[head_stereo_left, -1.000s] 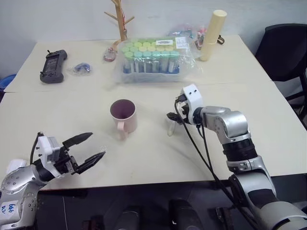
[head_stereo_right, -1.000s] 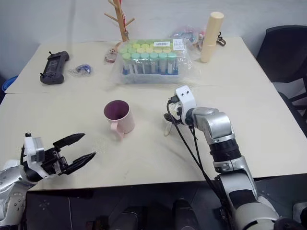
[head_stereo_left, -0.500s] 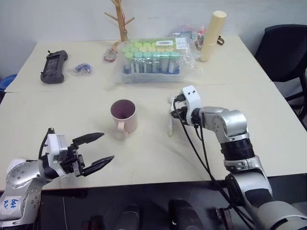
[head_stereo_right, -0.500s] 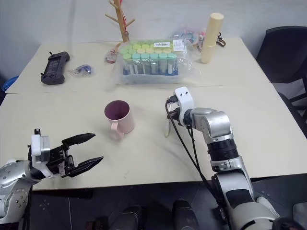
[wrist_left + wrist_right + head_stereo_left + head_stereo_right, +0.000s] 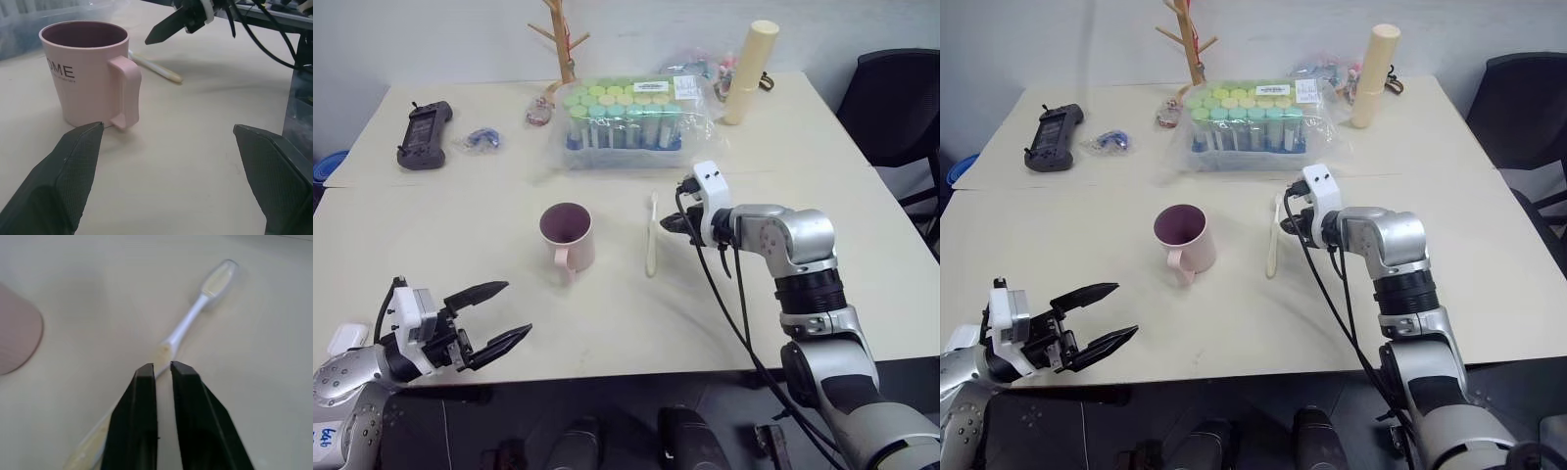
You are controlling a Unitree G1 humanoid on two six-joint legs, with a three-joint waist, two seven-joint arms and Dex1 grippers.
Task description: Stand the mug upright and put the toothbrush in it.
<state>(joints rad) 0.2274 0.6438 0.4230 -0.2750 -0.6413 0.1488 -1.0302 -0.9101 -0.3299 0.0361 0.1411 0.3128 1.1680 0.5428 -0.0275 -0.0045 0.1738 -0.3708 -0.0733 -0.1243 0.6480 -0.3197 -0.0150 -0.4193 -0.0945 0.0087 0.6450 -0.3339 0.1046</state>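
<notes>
I should open my right gripper's closed fingers, turn them in line with the toothbrush and lower them around the toothbrush's handle (image 5: 164, 354), because the toothbrush slants (image 5: 188, 323) beneath them.
The pale pink mug (image 5: 570, 240) stands upright on the table, handle toward me; the left wrist view shows its side lettering and dark inside (image 5: 85, 73). To its right, the white toothbrush (image 5: 651, 240) lies flat on the table, head pointing away. My right gripper (image 5: 668, 224) hovers just right of and above the toothbrush's head end. Its fingers (image 5: 142, 396) are shut with a thin gap and nothing between them, and the toothbrush (image 5: 186, 330) rests on the table beneath. My left gripper (image 5: 517, 308) stands wide open near the table's front left edge, facing the mug.
A bagged rack of capped tubes (image 5: 626, 122) sits behind the mug. A black controller (image 5: 418, 135) lies at the back left, with a wooden branch stand (image 5: 563, 39) and a tall cream cylinder (image 5: 749, 70) at the back. A black chair (image 5: 891, 98) stands right of the table.
The right gripper has shut and risen a little off the toothbrush, which lies flat on the table. The left gripper stays open in about the same place.
</notes>
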